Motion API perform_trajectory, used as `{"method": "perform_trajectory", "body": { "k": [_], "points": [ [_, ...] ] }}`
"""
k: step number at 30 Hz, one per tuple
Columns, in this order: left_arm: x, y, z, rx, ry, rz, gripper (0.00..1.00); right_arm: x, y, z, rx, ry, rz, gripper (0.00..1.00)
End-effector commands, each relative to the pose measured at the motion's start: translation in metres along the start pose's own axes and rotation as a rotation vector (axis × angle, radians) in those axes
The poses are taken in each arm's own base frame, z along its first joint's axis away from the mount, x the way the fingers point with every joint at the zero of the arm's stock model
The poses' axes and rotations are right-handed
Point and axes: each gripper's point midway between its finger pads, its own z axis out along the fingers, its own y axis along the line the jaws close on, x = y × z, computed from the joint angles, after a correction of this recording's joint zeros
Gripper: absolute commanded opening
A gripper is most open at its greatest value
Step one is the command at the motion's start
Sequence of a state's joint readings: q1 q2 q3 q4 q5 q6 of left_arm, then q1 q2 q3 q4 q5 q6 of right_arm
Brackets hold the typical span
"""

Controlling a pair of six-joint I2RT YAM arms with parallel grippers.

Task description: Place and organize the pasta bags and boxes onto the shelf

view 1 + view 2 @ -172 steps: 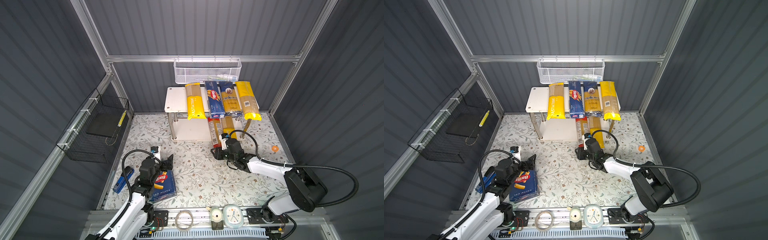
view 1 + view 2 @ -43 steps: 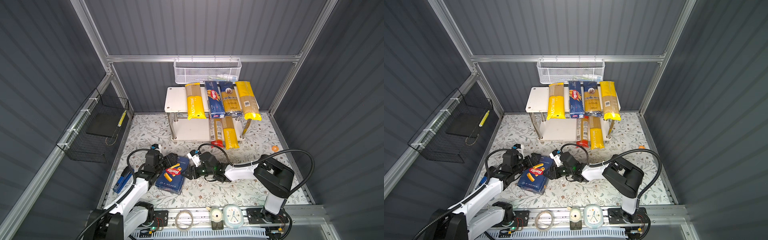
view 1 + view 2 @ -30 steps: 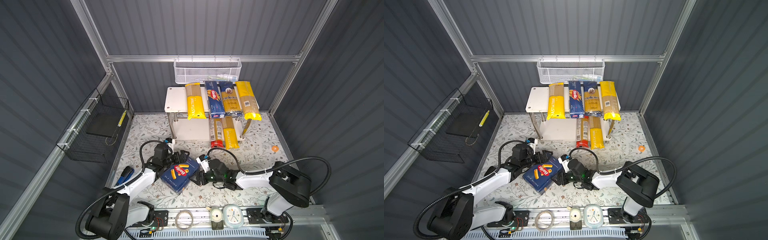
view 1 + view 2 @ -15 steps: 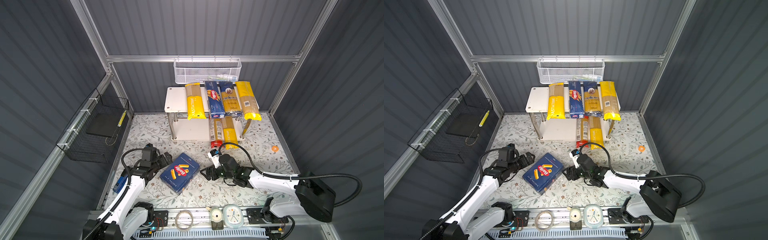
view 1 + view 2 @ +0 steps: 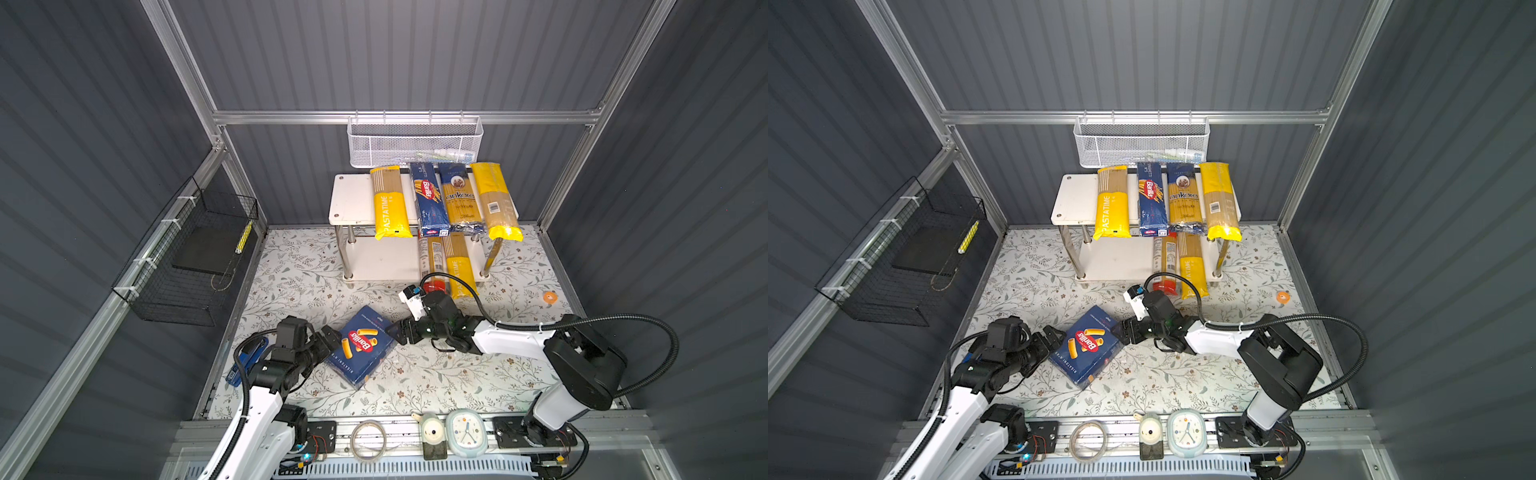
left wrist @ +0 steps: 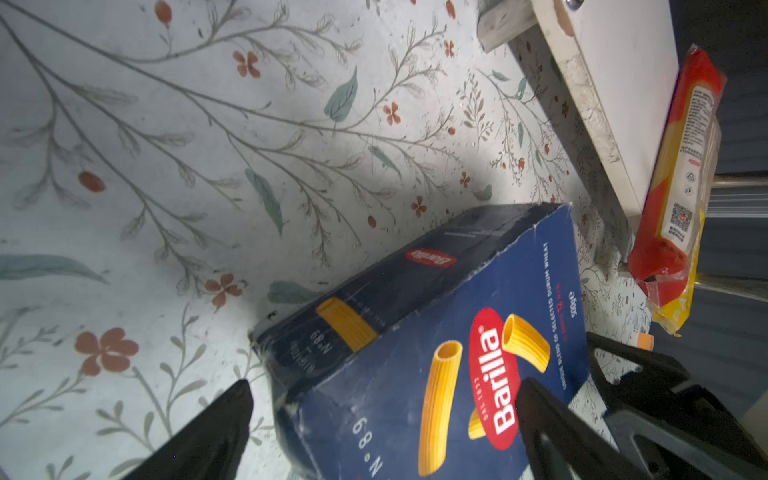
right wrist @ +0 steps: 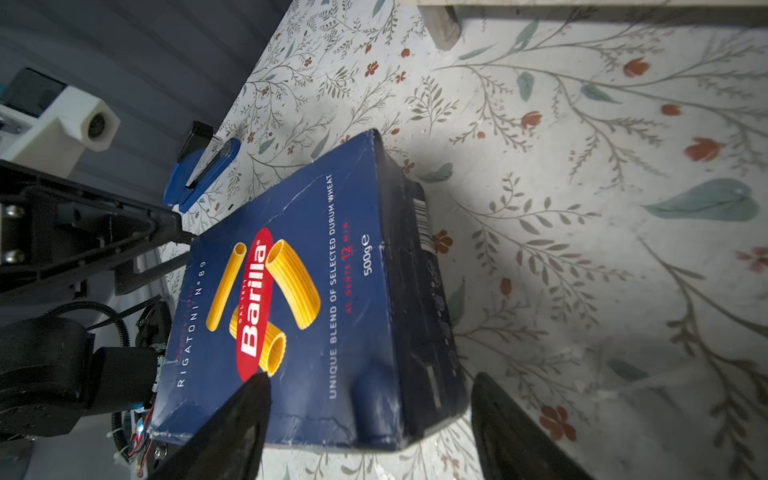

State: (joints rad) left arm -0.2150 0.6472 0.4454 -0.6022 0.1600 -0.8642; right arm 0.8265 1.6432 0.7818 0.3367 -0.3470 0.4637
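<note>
The rigatoni box [image 5: 361, 345] is lying diagonally to the shelf, so my left gripper and right gripper should turn it straight and clamp its ends [image 5: 342, 372] before they lift it.
The wide dark-blue rigatoni box [image 5: 360, 345] [image 5: 1086, 345] lies flat on the floral mat, turned diagonally. My left gripper [image 5: 328, 340] [image 6: 386, 415] is open around its left corner, and my right gripper [image 5: 397, 330] [image 7: 370, 411] is open around its right corner. Neither is closed on the box [image 6: 436, 353] [image 7: 311, 291]. On the top board of the white shelf [image 5: 349, 199] lie a yellow PASTATIME bag [image 5: 388, 203], the narrow Barilla spaghetti box [image 5: 428, 199], the ankara bag [image 5: 459, 199] and a yellow bag with a barcode [image 5: 496, 203]. The lower board carries a red-ended bag [image 5: 432, 257] and a second PASTATIME bag [image 5: 459, 266].
A white mesh basket [image 5: 415, 143] hangs on the back wall above the shelf. A black wire basket [image 5: 187, 266] hangs on the left wall. A blue stapler [image 5: 245, 361] lies by the left arm. A small orange thing [image 5: 550, 297] sits far right. A clock [image 5: 465, 428] and a ring [image 5: 368, 434] rest on the front rail.
The rigatoni box stays where it was set down. Both grippers have moved in to its opposite corners; the right jaws have widened.
</note>
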Motion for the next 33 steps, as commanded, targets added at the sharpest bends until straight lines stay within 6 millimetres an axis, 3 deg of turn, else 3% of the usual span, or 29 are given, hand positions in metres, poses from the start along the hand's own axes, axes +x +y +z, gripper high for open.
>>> {"method": "perform_trajectory", "body": {
  "k": [1,8,12,22,27,30,33],
  "points": [
    [0.016,0.006,-0.003,0.001,0.061,-0.038,1.00,-0.010,0.013,0.005,-0.065,-0.004,-0.009,0.77],
    [0.007,-0.016,0.005,0.092,0.049,-0.009,1.00,-0.003,0.012,0.013,-0.075,0.029,0.014,0.76],
    [-0.011,-0.044,0.003,0.182,0.002,0.035,1.00,0.003,0.013,0.009,-0.080,0.042,0.020,0.76],
    [-0.043,-0.092,0.021,0.297,-0.030,0.164,1.00,0.028,0.006,-0.023,-0.044,0.026,0.075,0.76],
    [-0.054,-0.074,0.025,0.158,-0.065,0.239,1.00,0.047,-0.002,-0.040,-0.001,0.019,0.128,0.75],
    [-0.048,-0.051,0.026,0.066,-0.059,0.254,1.00,0.056,-0.018,-0.048,0.079,0.012,0.139,0.75],
    [-0.035,-0.032,0.024,0.029,-0.038,0.244,1.00,0.055,-0.020,-0.052,0.087,-0.012,0.126,0.76]
  ]
}}
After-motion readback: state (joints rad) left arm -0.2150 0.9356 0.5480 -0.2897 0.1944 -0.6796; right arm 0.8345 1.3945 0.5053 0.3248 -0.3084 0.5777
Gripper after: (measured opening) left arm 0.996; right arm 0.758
